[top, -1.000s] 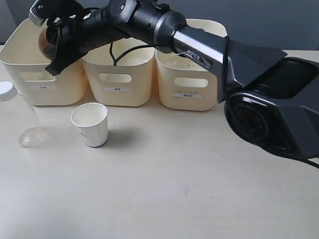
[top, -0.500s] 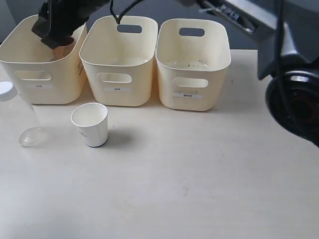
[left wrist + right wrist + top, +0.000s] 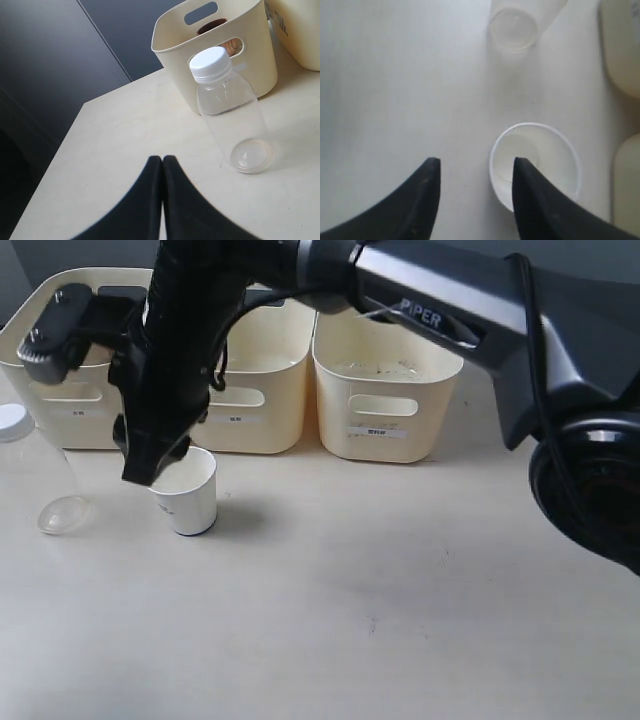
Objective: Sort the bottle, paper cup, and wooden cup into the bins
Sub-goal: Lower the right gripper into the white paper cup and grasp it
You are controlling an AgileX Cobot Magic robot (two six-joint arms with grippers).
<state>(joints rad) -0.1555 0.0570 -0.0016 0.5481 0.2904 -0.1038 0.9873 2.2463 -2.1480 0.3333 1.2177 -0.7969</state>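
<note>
The paper cup will keep its round rim (image 3: 536, 124) open when the robot lifts it, because the right gripper's fingers straddle the side of the paper cup (image 3: 492, 166).
The white paper cup (image 3: 190, 502) stands upright in front of the left and middle bins. My right gripper (image 3: 148, 466) reaches across from the right and hangs open over the cup's left rim. In the right wrist view one finger (image 3: 532, 195) is over the paper cup's (image 3: 547, 150) inside and the other over bare table, right gripper (image 3: 476, 164). The clear bottle (image 3: 35, 475) with its white cap stands at the far left. My left gripper (image 3: 162, 160) is shut on nothing, short of the bottle (image 3: 227, 107). The wooden cup (image 3: 212, 26) shows brown through the left bin's cutouts.
Three cream bins stand in a row at the back: left (image 3: 60, 425), middle (image 3: 250, 430) and right (image 3: 385, 445). The right arm (image 3: 430, 300) passes over the middle and left bins. The table's left edge (image 3: 65, 145) runs near the left gripper.
The right gripper carried the wooden cup over the left bin, let it go there, then swung down and forward. It now hangs open over the paper cup.
</note>
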